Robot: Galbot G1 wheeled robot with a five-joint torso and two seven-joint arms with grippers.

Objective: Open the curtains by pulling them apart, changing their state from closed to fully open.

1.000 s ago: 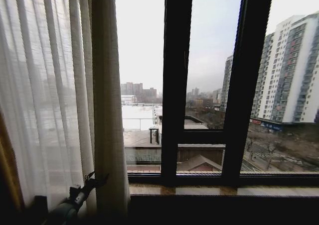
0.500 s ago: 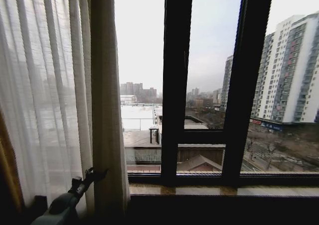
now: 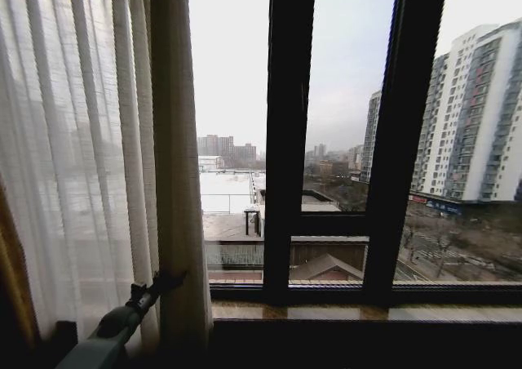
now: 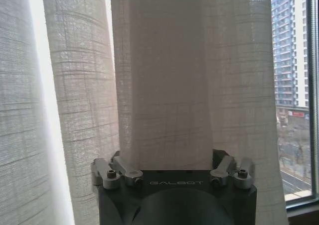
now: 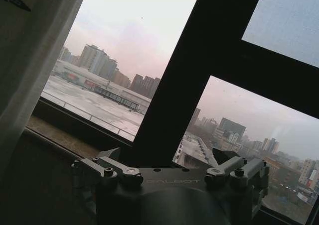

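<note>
The white curtain hangs in loose pleats (image 3: 90,140), so its inner edge fold (image 3: 178,189) will move toward the golden drape's edge and gather up when the robot pulls it.
The curtains show as one sheer white pleated panel (image 3: 90,140), gathered at the left of the window and hanging its full height. Its inner edge fold (image 3: 179,222) ends just left of the bare glass. My left gripper (image 3: 165,282) is low at that inner edge, against the fabric. In the left wrist view the left gripper (image 4: 167,158) stands open, with a wide curtain fold (image 4: 164,85) hanging between its fingers. My right gripper (image 5: 168,155) is open and holds nothing, facing the window, with a strip of white curtain (image 5: 30,46) to one side.
Black window frame bars (image 3: 289,140) (image 3: 404,140) cross the uncovered glass. A stone sill (image 3: 367,312) runs below them, with a dark ledge under it. An opaque dark drape with a golden edge (image 3: 12,287) hangs at the far left.
My left gripper drew back a little to the left, then moved right and slightly up along the curtain's inner fold. The curtain has barely shifted.
</note>
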